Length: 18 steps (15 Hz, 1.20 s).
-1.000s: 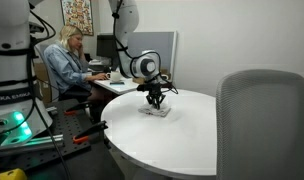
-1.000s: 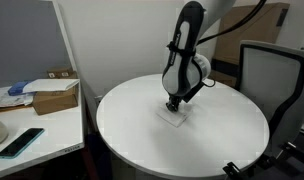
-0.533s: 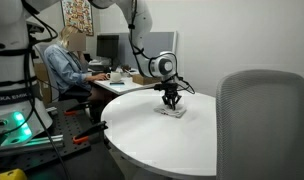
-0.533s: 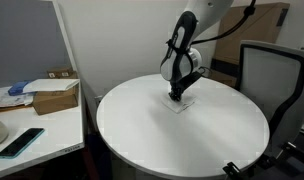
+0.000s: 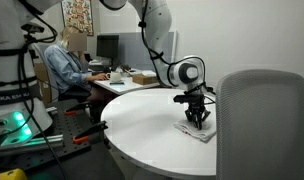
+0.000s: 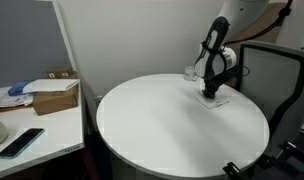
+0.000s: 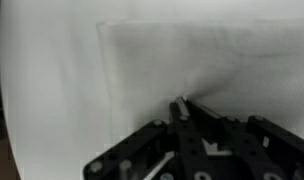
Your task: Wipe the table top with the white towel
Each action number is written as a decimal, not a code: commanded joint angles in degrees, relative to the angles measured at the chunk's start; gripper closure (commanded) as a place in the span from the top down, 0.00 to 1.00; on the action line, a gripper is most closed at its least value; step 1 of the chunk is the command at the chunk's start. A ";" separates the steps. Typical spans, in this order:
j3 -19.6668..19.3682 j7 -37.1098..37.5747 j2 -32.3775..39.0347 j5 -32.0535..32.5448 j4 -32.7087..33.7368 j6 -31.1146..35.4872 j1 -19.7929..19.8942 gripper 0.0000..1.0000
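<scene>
The white towel (image 5: 190,131) is near the far edge of the table top, so I should keep it pressed down with my gripper and wipe back toward the opposite edge (image 6: 157,152).
The white towel (image 5: 197,131) lies flat on the round white table top (image 5: 142,125), under my gripper (image 5: 197,123). In an exterior view the towel (image 6: 214,100) sits near the table's far edge (image 6: 142,130) with the gripper (image 6: 209,96) pressing down on it. In the wrist view the towel (image 7: 192,55) fills the upper frame and is puckered toward the fingertips. My gripper (image 7: 180,104) is shut, its tips pinching the cloth.
A grey office chair (image 5: 262,125) stands close to the table beside the towel. A desk with monitors and a seated person (image 5: 67,60) is behind. The same desk, with a cardboard box (image 6: 54,97) and a phone (image 6: 19,141) on it, stands next to the table.
My gripper has dragged the towel across the table top, toward the chair side, away from the middle of the table.
</scene>
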<state>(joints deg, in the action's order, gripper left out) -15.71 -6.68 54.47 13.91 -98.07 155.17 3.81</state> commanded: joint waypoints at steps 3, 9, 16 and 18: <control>-3.43 -0.19 -5.85 7.71 -18.63 9.28 -2.62 0.04; -2.93 -3.31 -13.00 15.56 -33.86 22.05 -9.79 0.04; -0.03 -3.88 -16.59 17.26 -43.82 30.82 -24.89 0.04; -0.24 -3.26 -15.80 16.79 -43.97 31.96 -31.78 0.04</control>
<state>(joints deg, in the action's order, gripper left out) -15.93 -10.97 37.17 30.02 -140.39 184.64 -19.94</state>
